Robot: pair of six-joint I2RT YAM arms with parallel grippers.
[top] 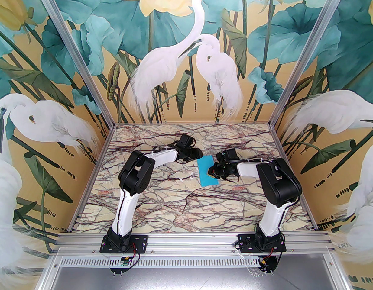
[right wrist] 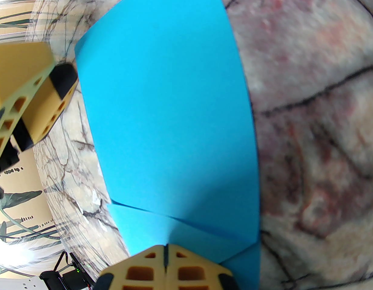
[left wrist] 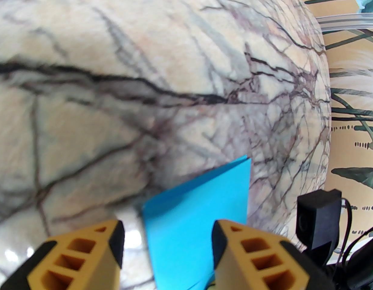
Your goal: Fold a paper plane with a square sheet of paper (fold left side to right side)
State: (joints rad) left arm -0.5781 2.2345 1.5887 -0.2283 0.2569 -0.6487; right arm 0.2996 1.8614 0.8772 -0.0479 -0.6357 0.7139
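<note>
The paper's layers are standing apart at the paper's far edge, so the paper's rounded fold should press flat into a sharper crease when my left gripper pinches it.
The square sheet of paper (top: 207,169) lies folded over on the marble table, a bright cyan rectangle between the two arms. In the right wrist view the paper (right wrist: 168,101) has a slanting line across it just ahead of the closed fingertips. My right gripper (right wrist: 166,257) is shut, and its joined tips rest on the paper's right side (top: 211,171). My left gripper (top: 199,156) stands open at the paper's far left corner. In the left wrist view the paper (left wrist: 198,204) runs between and below the spread fingers (left wrist: 114,240), which hold nothing.
A marble-patterned table (top: 162,204) sits inside mural walls with aluminium posts. A small white scrap (top: 181,180) lies left of the paper. The right arm's black wrist camera (left wrist: 318,219) sits close to the left gripper.
</note>
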